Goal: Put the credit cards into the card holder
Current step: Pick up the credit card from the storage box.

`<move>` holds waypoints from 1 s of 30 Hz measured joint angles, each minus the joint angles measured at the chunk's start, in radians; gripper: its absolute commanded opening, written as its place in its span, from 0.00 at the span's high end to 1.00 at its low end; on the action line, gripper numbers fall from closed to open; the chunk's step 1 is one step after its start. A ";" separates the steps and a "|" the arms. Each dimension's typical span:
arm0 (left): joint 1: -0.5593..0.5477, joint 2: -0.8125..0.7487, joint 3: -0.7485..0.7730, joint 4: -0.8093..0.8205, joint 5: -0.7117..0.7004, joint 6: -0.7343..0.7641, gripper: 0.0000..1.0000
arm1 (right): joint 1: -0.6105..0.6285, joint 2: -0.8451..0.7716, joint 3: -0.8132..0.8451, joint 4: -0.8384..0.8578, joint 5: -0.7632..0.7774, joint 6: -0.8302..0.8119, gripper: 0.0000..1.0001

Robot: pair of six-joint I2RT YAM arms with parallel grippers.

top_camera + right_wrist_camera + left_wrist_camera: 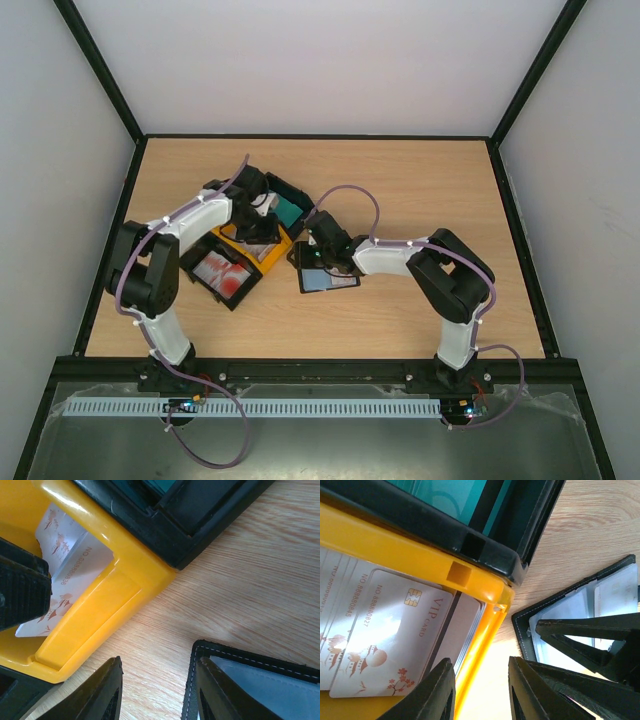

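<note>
I can see the end card [461, 622] lying low against the yellow tray's side, so next my left gripper opens wider and slides the card up that side [481, 645] before it pinches the card.
Pale white-pink credit cards [385, 640] lie stacked in a yellow tray [405, 555]. My left gripper [480, 690] is open and straddles that tray's right wall, one finger over the cards and the other outside above the table. It holds nothing. The black card holder [335, 280] lies open on the table just right of the trays. My right gripper [155, 690] is open at the holder's left edge. Its right finger is over the holder's [235, 655] inner pocket, its left finger over bare wood. Teal credit cards [290, 210] and red-and-white credit cards [222, 272] sit in black trays.
The three trays sit side by side in a diagonal row left of centre: the black tray [300, 198] with teal cards, the yellow tray [262, 262], and the black tray [200, 285] with red-and-white cards. Both grippers work close together between the yellow tray and the card holder.
</note>
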 measured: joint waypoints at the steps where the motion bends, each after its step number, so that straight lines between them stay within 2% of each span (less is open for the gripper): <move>1: 0.000 0.000 0.000 0.000 0.006 -0.005 0.67 | 0.000 0.000 0.000 0.000 0.001 0.000 0.59; 9: 0.000 0.000 -0.031 0.005 0.047 -0.032 0.66 | 0.000 0.000 0.000 0.000 0.013 0.000 0.60; 15: -0.003 -0.001 -0.031 0.001 0.053 -0.026 0.58 | 0.000 0.000 0.000 0.000 0.016 0.000 0.59; 24: -0.074 -0.019 0.021 -0.008 -0.086 0.075 0.36 | 0.000 0.000 0.000 0.000 0.021 0.000 0.59; 30: -0.110 -0.010 -0.014 0.006 -0.174 0.111 0.34 | 0.000 0.000 -0.003 -0.001 0.034 0.001 0.60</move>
